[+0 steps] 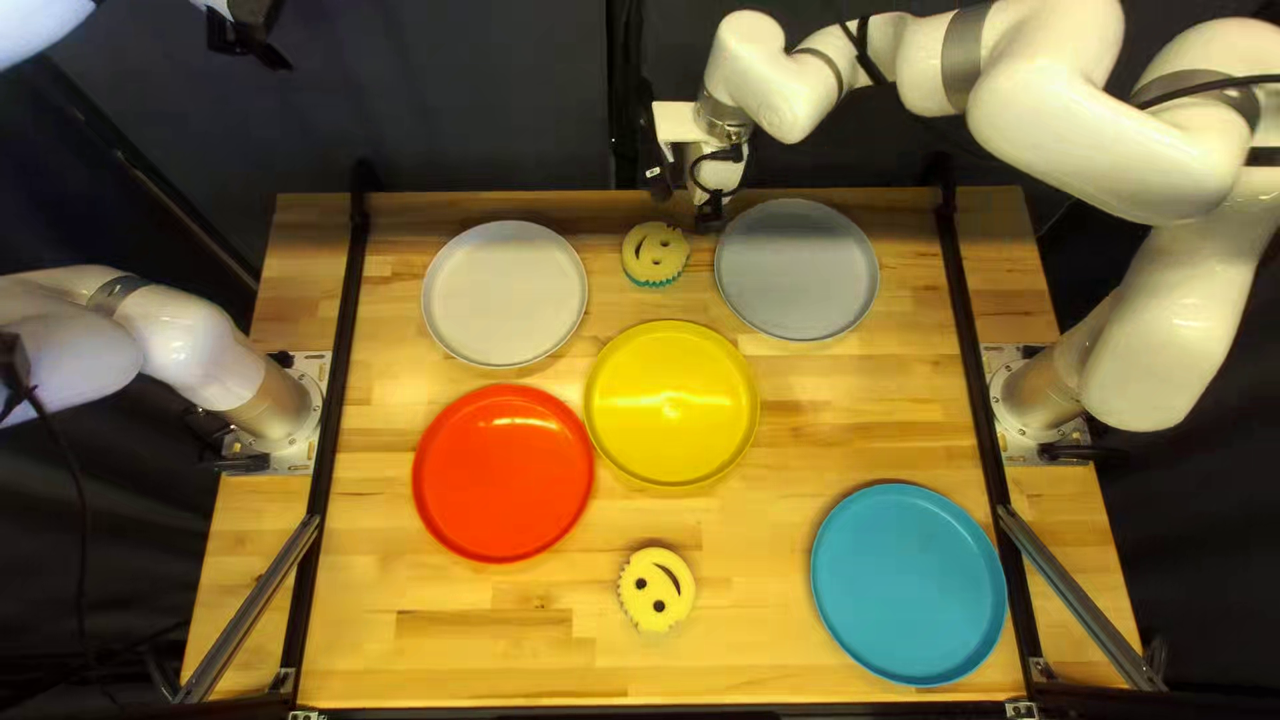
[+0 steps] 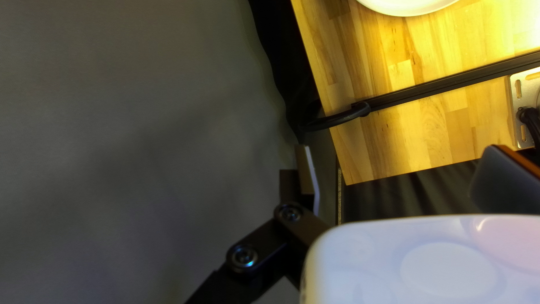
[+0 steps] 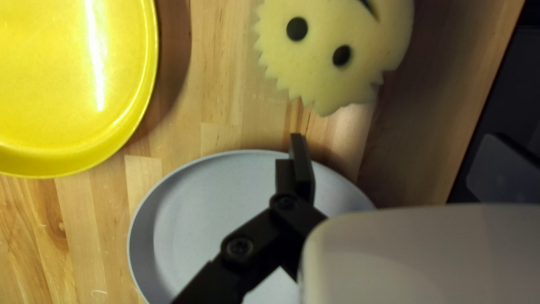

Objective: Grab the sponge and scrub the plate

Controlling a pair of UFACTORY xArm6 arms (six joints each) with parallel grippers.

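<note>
My gripper is to scrub the plate; the yellow smiley sponge, its thick body over a teal bottom side, should then lean and flex above its scrubbing side.
At the far edge of the table, my right gripper hangs just above a yellow smiley sponge with a teal underside. In the right wrist view the same sponge lies ahead of my right gripper, which stands open and holds nothing. A second smiley sponge lies near the front edge. Plates on the table are white, grey, yellow, red and blue. My left gripper is raised beyond the far left corner; in its wrist view this gripper is open and empty.
Black rails run along the left and right sides of the table. A dark curtain hangs behind the far edge. The grey plate lies under my right gripper's links, with the yellow plate beside it.
</note>
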